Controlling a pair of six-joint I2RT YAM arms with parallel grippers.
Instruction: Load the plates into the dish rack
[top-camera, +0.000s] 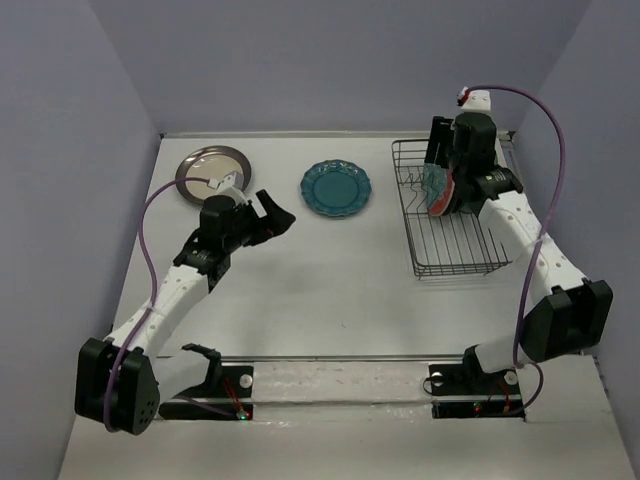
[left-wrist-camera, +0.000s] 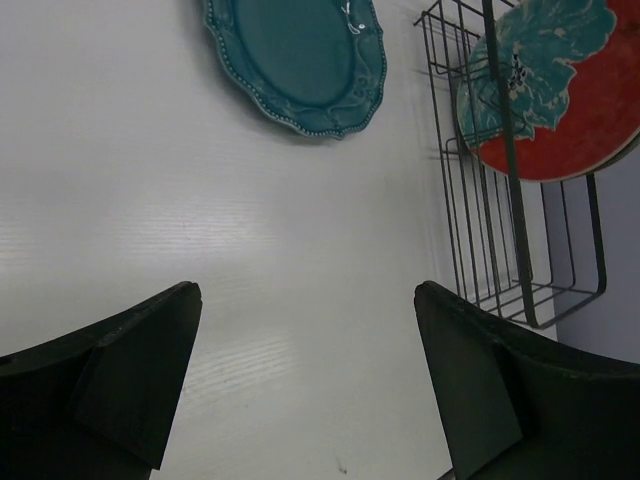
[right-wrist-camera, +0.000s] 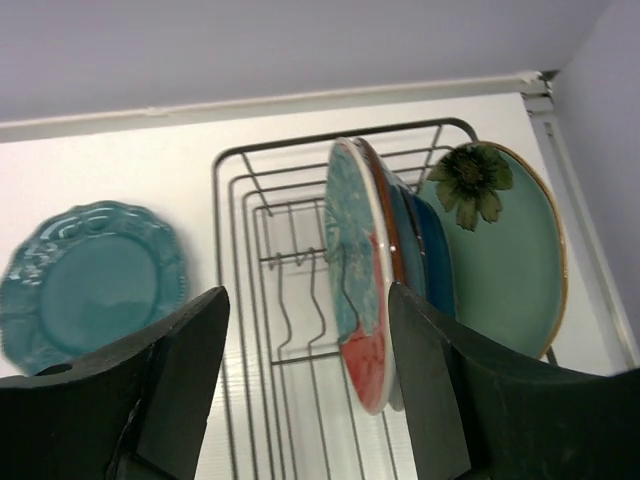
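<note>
The scalloped teal plate lies flat, away from the dish rack, so my left gripper should raise it by its rim and hand it to my right gripper.
The black wire dish rack stands at the back right. Several plates stand on edge in it: the red floral plate in front, then the glossy dark teal plate, the dark blue plate and the pale mint plate with a flower. My right gripper is open above the rack, its jaws wide on either side of the red floral plate's edge. The scalloped teal plate lies flat at back centre. The cream plate with a dark rim lies at back left. My left gripper is open and empty, between those two plates.
The scalloped teal plate and the rack with the red floral plate show ahead in the left wrist view. Walls close the table at the back and sides. The rack's near slots hold no plate.
</note>
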